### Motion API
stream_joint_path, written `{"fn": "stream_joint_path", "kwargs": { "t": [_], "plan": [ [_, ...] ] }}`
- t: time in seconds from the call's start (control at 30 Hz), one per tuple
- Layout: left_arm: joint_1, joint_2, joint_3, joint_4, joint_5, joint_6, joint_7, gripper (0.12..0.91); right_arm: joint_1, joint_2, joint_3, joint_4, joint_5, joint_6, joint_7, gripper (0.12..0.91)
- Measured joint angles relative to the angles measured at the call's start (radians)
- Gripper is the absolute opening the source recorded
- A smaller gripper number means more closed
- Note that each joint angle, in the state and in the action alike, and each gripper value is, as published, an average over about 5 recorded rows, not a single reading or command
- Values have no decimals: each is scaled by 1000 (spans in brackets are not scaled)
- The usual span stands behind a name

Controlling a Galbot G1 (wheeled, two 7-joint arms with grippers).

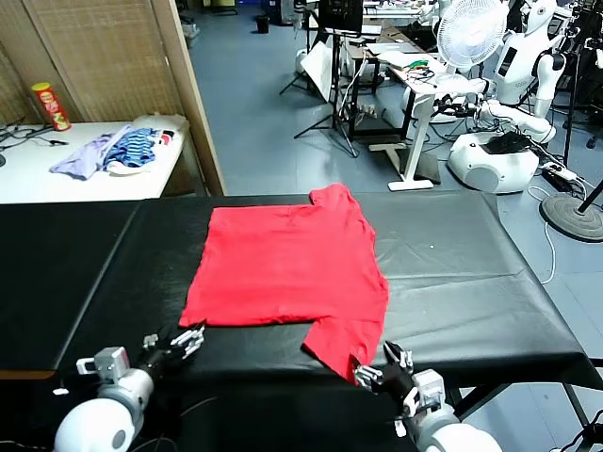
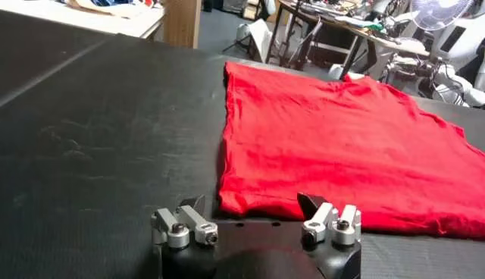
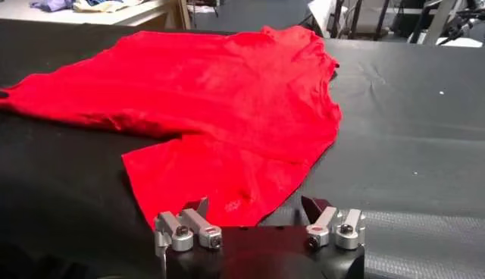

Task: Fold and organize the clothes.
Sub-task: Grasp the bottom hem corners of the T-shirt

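Note:
I should take the hem's near corner (image 1: 189, 318) with my left gripper and lift that side together with my right gripper, because the near sleeve (image 1: 341, 345) sticks out past the red T-shirt's near side.
The red T-shirt (image 1: 287, 268) lies flat on the black table (image 1: 471, 273), plain side up, one sleeve at the far edge and one sleeve (image 1: 347, 344) reaching the near edge. My left gripper (image 1: 186, 339) stands open just short of the shirt's near left corner (image 2: 241, 199), not touching it. At the near sleeve's hem (image 3: 227, 205), my right gripper (image 1: 382, 365) is open too, its jaws wide and empty. In the wrist views the left gripper (image 2: 256, 206) and right gripper (image 3: 258, 206) each face the cloth edge.
A white side table (image 1: 57, 174) at the back left carries a heap of lilac and blue-striped garments (image 1: 118, 151) and a red can (image 1: 51, 105). Beyond the table stand a fan (image 1: 471, 33), tripods and another white robot (image 1: 518, 85).

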Motion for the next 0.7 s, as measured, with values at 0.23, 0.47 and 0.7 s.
{"fn": "stream_joint_path", "kwargs": {
  "t": [0.23, 0.47, 0.7],
  "plan": [
    [-7, -1, 3, 19, 8, -3, 4, 798, 1, 15, -18, -16, -6, 1, 11, 524],
    [-12, -7, 6, 47, 9, -22, 2, 594, -3, 33, -43, -31, -36, 1, 25, 169],
    [7, -15, 13, 44, 11, -40, 14, 214, -34, 34, -30, 3, -48, -26, 62, 123]
  ]
}}
